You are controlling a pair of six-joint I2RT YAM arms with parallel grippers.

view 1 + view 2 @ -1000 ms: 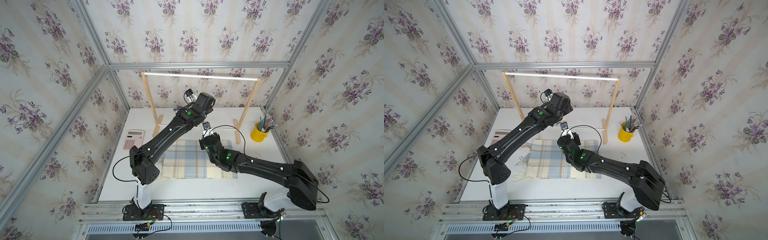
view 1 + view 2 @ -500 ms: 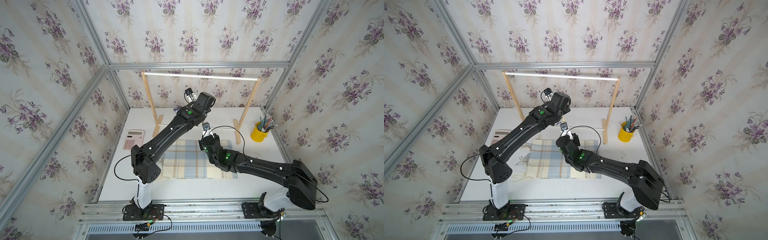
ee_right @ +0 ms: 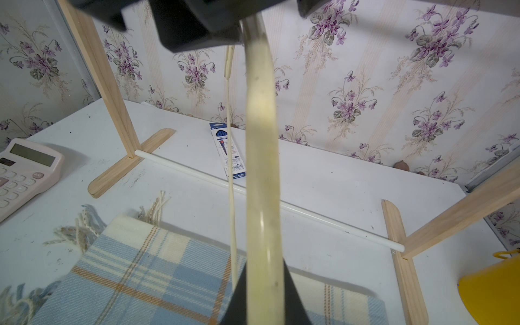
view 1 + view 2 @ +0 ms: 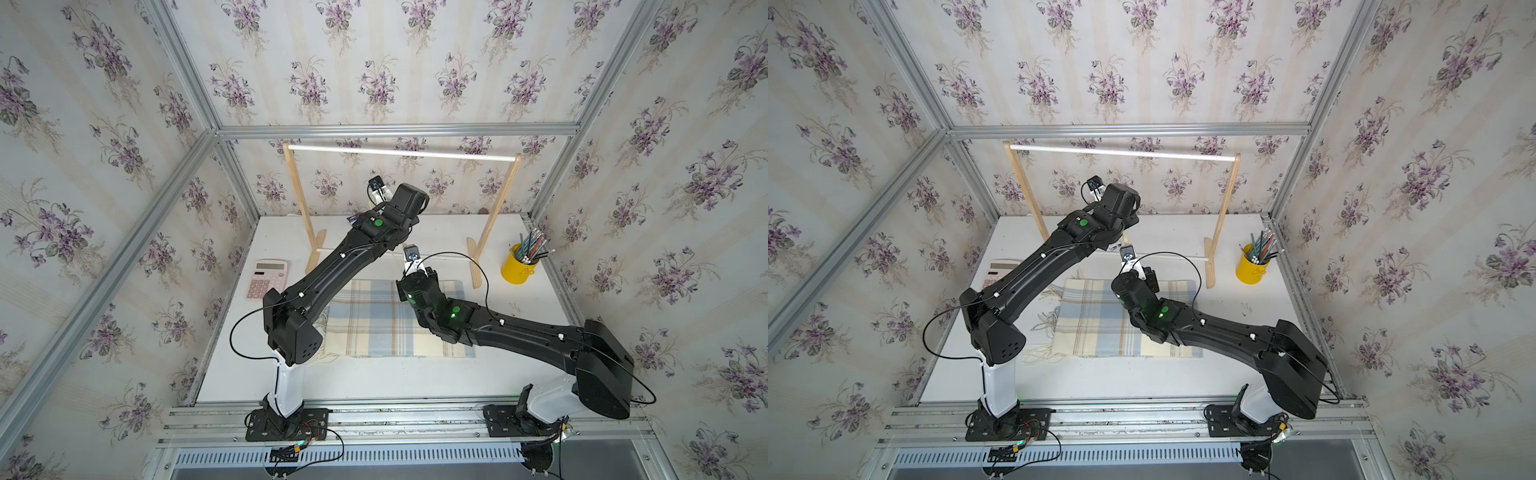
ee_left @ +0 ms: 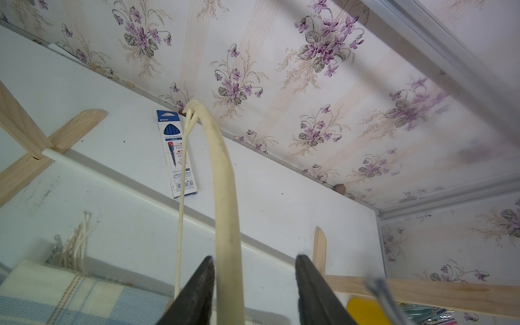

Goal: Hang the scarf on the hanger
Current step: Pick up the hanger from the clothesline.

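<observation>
The hanger sits at a slant in the robot's left gripper with its arm (image 5: 227, 254) against a finger, so the robot should straighten the hanger within the fingers (image 5: 257, 292) and close them before the right gripper opens.
The scarf (image 4: 374, 324) (image 4: 1096, 324), plaid pale blue and cream with fringed ends, lies flat and folded on the white table. The pale plastic hanger (image 3: 260, 140) is up in the air above the scarf's far edge. My right gripper (image 3: 264, 264) is shut on one curved arm of it. My left gripper (image 5: 254, 256) is open around the hanger (image 5: 225, 197): the arm rests against one finger (image 5: 202, 281), with a wide gap to the other. The thin lower bar (image 5: 180, 225) runs beside the arm. In both top views the wrists hide both grippers.
A wooden rack with a white top rod (image 4: 399, 153) stands at the back, its lower rod (image 3: 253, 194) just past the scarf. A blue pencil box (image 3: 228, 150) lies behind it. A pink calculator (image 4: 268, 279) is at the left, a yellow pencil cup (image 4: 519, 268) at the right.
The right wrist has edged slightly to the left over the scarf. The left arm has barely moved.
</observation>
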